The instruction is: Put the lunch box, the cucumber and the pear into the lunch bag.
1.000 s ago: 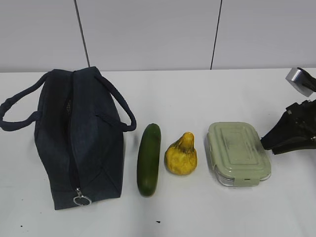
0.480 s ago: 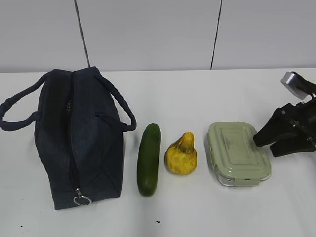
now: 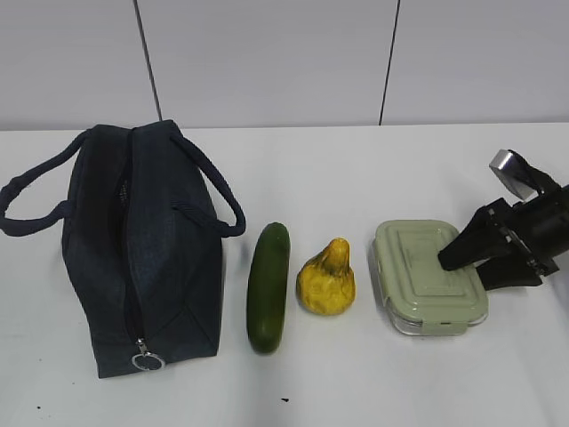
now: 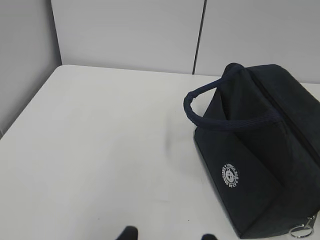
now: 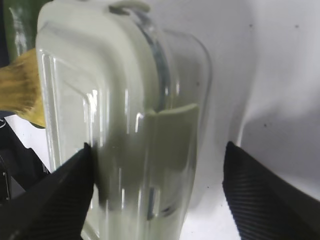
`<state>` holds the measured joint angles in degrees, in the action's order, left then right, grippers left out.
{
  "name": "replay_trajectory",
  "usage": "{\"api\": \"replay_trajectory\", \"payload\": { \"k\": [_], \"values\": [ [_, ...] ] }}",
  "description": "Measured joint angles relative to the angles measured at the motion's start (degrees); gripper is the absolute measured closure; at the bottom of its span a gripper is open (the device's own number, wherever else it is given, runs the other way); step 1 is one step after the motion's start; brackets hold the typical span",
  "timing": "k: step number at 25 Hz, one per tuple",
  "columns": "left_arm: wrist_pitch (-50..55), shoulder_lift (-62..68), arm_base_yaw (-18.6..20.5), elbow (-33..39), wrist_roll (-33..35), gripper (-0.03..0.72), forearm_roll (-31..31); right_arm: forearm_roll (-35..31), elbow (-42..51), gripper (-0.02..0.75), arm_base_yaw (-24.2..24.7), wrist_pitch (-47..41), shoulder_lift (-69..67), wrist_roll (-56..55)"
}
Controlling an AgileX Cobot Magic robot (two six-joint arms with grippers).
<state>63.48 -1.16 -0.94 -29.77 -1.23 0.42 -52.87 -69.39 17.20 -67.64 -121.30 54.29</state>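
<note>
The lunch bag [image 3: 173, 240] will open out around the lunch box when I lower it in, because a dark slit [image 3: 124, 205] goes down to the zipper ring.
The navy lunch bag [image 3: 142, 253] lies at the left with its zipper ring [image 3: 148, 361] at the front; it also shows in the left wrist view [image 4: 260, 145]. The cucumber [image 3: 268, 286], the pear [image 3: 326, 279] and the lunch box [image 3: 428, 276] lie in a row to its right. My right gripper [image 3: 464, 267] is open at the lunch box's right end, one finger over the lid, the other beside the box. In the right wrist view the lunch box [image 5: 125, 120] lies between the open fingers [image 5: 55, 195]. My left gripper [image 4: 167, 235] is open over bare table left of the bag.
The white table [image 3: 356, 169] runs back to a grey panelled wall [image 3: 267, 62]. The bag's loop handles [image 3: 213, 191] stick out to both sides. The pear's edge [image 5: 20, 90] shows beyond the lunch box in the right wrist view.
My right gripper has moved left from beside the lunch box to straddle its right end. The left arm and the objects have not moved.
</note>
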Motion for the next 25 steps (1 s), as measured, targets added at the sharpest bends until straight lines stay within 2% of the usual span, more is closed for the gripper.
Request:
{"api": "replay_trajectory", "payload": {
  "k": [10,12,17,25],
  "values": [
    [0.0,0.0,0.0,0.0,0.0,0.442,0.0,-2.58,-0.13,0.156,0.26,-0.8,-1.81,2.08],
    [0.0,0.0,0.0,0.0,0.0,0.442,0.0,-3.14,-0.13,0.179,0.26,-1.18,-2.1,2.33],
    [0.0,0.0,0.0,0.0,0.0,0.442,0.0,-3.78,-0.21,0.302,0.26,-1.96,-2.1,3.03],
    [0.0,0.0,0.0,0.0,0.0,0.442,0.0,-4.29,-0.21,0.336,0.26,-2.09,-2.1,3.03]
  ]
}}
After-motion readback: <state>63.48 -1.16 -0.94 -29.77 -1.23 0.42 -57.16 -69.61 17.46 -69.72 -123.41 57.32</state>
